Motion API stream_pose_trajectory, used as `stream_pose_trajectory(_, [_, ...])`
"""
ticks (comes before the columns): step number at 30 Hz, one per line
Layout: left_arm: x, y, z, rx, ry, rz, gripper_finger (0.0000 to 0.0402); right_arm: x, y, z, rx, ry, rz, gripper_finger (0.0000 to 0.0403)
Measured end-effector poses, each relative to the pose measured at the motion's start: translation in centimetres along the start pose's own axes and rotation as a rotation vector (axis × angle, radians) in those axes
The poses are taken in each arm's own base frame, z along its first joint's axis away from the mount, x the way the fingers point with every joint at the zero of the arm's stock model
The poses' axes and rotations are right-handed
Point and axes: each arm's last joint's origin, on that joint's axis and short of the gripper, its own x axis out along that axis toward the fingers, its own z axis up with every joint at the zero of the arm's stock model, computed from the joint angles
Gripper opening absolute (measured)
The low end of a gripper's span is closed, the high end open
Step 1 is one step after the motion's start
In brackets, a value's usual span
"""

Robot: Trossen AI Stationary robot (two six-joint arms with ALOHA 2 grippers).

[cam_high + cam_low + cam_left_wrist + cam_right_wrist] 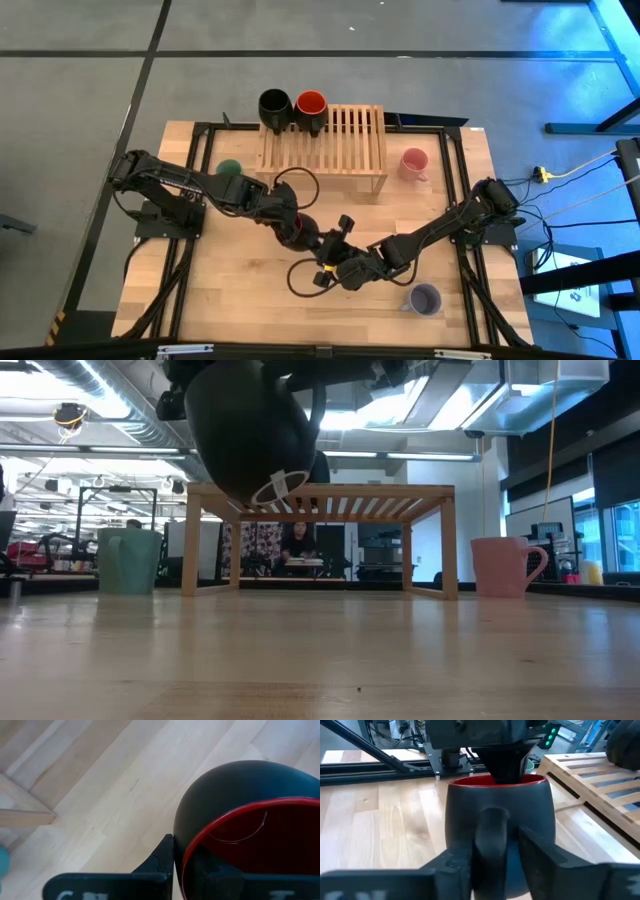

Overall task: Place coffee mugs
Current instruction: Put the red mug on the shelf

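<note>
My left gripper is pinching the dark red mug's rim (534, 779) across from the mug's handle. So my right gripper should take the handle (491, 837) and put the mug on the rack.
The dark red mug (497, 815), dark outside and red inside, hangs in the air above the table's middle (250, 430). My left gripper (182, 865) is shut on its rim from above. My right gripper (495, 862) is nearly shut, its fingers standing on either side of the mug's handle (491, 832); I cannot tell whether they touch it. The black mug (274, 103) and the orange-red mug (311, 103) stand on the wooden rack's (330, 140) far end. The green (230, 167), pink (414, 162) and lavender-grey (425, 299) mugs stand upright on the table. My left gripper pinches the dark red mug's rim (187, 847), one finger (162, 855) outside the wall and the other inside the cup. It comes from above, on the side away from the handle. The mug is lifted clear and hangs below the fingers, slightly tilted.
The slatted rack (320, 495) stands at the table's far middle. The green mug (128, 560) is left of it and the pink mug (505, 565) right of it. Both arms meet over the table's near middle. A person (298, 545) sits in the room beyond.
</note>
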Motion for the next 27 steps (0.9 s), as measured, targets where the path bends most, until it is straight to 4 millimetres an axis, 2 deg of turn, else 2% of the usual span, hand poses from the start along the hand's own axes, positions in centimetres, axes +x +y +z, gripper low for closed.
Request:
stream_pose_trajectory(7, [0.0,0.1,0.2,-0.006,-0.004,0.005,0.0012,0.0,0.0,0.0,-0.055,-0.001,-0.003,0.0045])
stream_pose_trajectory(14, [0.0,0.2,0.2,-0.001,-0.005,0.006,0.0015,0.0,0.0,0.0,-0.064,0.001,-0.002,0.0045])
stream_pose_trajectory(19, [-0.1,0.1,0.2,0.017,-0.007,-0.012,0.0073,0.0,0.0,-0.2,-0.086,0.016,0.011,0.0045])
stream_pose_trajectory(23, [-1.3,0.6,0.1,0.014,-0.012,-0.025,0.0110,0.1,-0.1,-0.1,-0.069,0.022,0.005,0.0045])
stream_pose_trajectory(27, [-3.4,1.5,-0.1,0.022,-0.043,-0.060,0.0120,0.0,0.0,0.5,-0.016,0.000,0.002,0.0045])
